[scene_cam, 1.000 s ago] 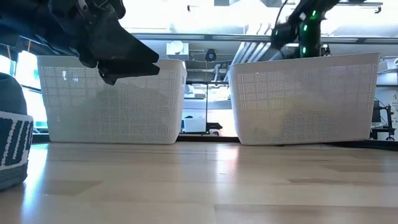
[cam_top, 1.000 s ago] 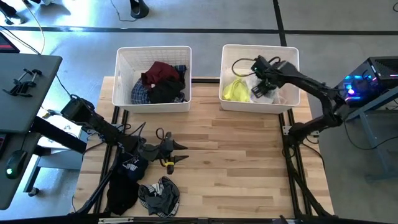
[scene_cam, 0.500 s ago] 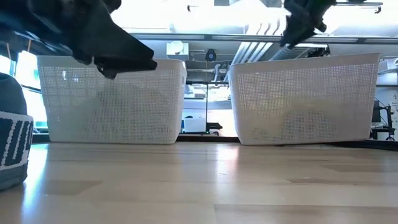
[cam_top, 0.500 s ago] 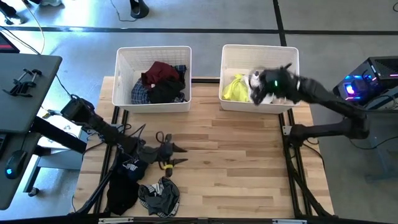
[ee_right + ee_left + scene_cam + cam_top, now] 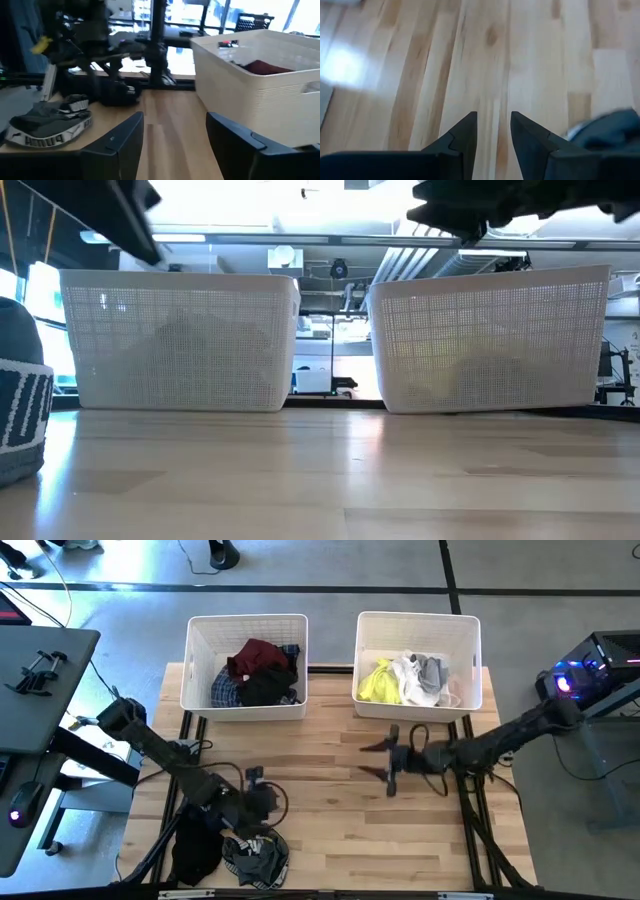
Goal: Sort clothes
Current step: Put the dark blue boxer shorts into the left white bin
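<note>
My gripper will bring the patterned waistband along when it lifts the grey garment (image 5: 264, 858), because the pale lettered band (image 5: 236, 862) is part of the garment.
The clothes lie in three places. Maroon, plaid and black pieces (image 5: 255, 670) fill the left white bin (image 5: 196, 660). Yellow, white and grey pieces (image 5: 405, 680) lie in the right white bin (image 5: 470, 665). A black garment (image 5: 197, 840) and a grey one (image 5: 255, 855) rest on the table's near left; the grey one (image 5: 50, 122) also shows in the right wrist view. My left gripper (image 5: 262, 808) (image 5: 494, 117) slants down just above and beside the grey garment (image 5: 610, 132), open over bare wood. My right gripper (image 5: 375, 760) (image 5: 175, 117) hangs open and level over mid-table, pointing left.
Bare wooden table (image 5: 330, 830) stretches between the two grippers and along the near right. The two bins stand side by side at the far edge, with a gap between them. Black frame rails (image 5: 470, 820) run along both table sides.
My right gripper has come out of the right bin with nothing in it, swung toward the near edge and the table's middle, and tipped from pointing down to level. White and grey pieces now lie uncovered in that bin. My left gripper has risen, turned and shifted toward the near-left pile.
</note>
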`<state>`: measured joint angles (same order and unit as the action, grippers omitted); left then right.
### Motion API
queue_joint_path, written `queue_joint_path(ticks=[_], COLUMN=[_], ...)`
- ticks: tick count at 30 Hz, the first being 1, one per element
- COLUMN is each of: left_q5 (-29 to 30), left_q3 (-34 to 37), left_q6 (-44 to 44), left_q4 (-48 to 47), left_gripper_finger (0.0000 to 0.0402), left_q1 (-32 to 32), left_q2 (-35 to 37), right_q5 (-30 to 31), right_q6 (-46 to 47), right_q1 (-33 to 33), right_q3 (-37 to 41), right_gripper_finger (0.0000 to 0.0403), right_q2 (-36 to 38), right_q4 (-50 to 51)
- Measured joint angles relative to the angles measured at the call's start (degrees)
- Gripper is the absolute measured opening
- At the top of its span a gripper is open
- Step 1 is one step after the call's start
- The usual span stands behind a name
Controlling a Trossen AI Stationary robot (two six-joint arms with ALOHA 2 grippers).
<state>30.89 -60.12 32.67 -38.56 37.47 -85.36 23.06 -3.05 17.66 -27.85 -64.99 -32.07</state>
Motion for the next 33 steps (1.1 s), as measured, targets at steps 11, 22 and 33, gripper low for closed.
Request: queue_joint_path(ticks=[11, 22, 33], left_q5=[-18.84, -10.74, -8.80], left_q3=[-3.17, 5.19, 20.80], left_q6=[35.78, 72.27, 69.05], left_q4=[-24.76, -27.20, -8.80], left_gripper_finger=[0.0099, 0.0140, 0.0143], left_q1=[9.38, 22.88, 20.89], left_q2=[0.02, 0.02, 0.26], right_q5=[7.37, 9.44, 8.20], right_q6=[6.36, 5.71, 7.17], right_q1=[10.14, 10.15, 10.00], right_q3=[-3.99, -12.30, -14.21], right_gripper_finger=[0.0204, 0.0204, 0.0204], right_q2=[-22.79, -34.21, -34.36], right_q4=[-11.05, -12.31, -10.61])
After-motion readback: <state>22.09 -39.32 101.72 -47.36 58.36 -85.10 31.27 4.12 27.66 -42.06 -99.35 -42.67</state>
